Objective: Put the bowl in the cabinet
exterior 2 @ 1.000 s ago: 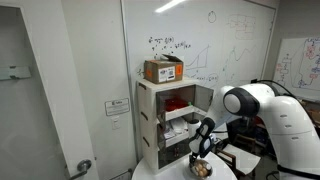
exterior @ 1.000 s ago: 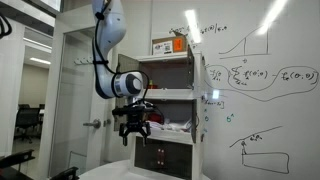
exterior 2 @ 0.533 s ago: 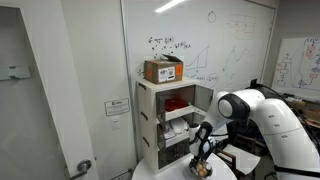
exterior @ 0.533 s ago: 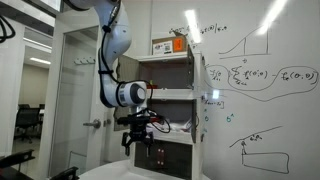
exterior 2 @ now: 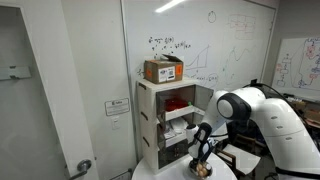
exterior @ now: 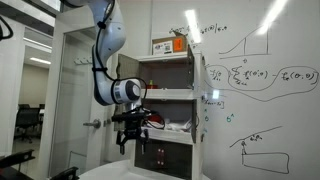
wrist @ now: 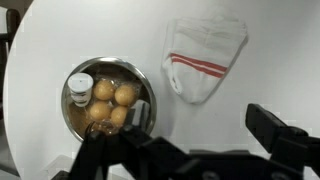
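Note:
The bowl's rim point(wrist: 152, 98) is near one finger of my open gripper, which is off toward the cloth. I should move toward the bowl and get my fingers on both sides of its rim point(wrist: 154, 112) before closing.
The bowl point(wrist: 105, 100) is round with a greyish rim and holds several yellow round pieces and a small white-lidded item. It stands on the white round table point(wrist: 250, 60), at the left of the wrist view. My gripper point(wrist: 200, 120) is open and empty above the table; its left finger is at the bowl's right rim. In an exterior view the gripper point(exterior 2: 203, 158) hangs just over the bowl point(exterior 2: 203, 169). The tall white cabinet point(exterior 2: 150, 125) stands behind, its shelves open; it also shows in an exterior view point(exterior: 172, 105) beside the gripper point(exterior: 132, 138).
A white cloth with a red stripe point(wrist: 203, 58) lies on the table, right of the bowl. A cardboard box point(exterior 2: 163, 70) sits on the cabinet top. A whiteboard wall point(exterior: 260, 80) is beside the cabinet and a glass door point(exterior: 75, 95) behind the arm.
The wrist came down a little, swung toward the cabinet, then back. The gripper stays open over the bowl. The bowl and cloth have not moved.

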`<action>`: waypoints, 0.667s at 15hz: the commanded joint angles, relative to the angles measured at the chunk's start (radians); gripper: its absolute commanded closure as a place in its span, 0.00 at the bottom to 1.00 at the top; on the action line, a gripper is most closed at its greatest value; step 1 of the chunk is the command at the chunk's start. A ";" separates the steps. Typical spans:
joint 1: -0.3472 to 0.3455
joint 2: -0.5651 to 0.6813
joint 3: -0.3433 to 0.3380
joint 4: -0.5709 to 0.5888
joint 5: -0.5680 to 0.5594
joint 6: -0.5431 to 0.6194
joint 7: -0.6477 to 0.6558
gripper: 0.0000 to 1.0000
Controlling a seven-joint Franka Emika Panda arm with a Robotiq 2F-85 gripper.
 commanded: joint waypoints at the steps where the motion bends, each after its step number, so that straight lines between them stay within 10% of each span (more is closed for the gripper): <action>1: 0.035 -0.004 0.000 -0.025 0.000 0.033 0.040 0.00; 10: -0.033 0.135 -0.030 0.042 0.018 0.180 0.011 0.00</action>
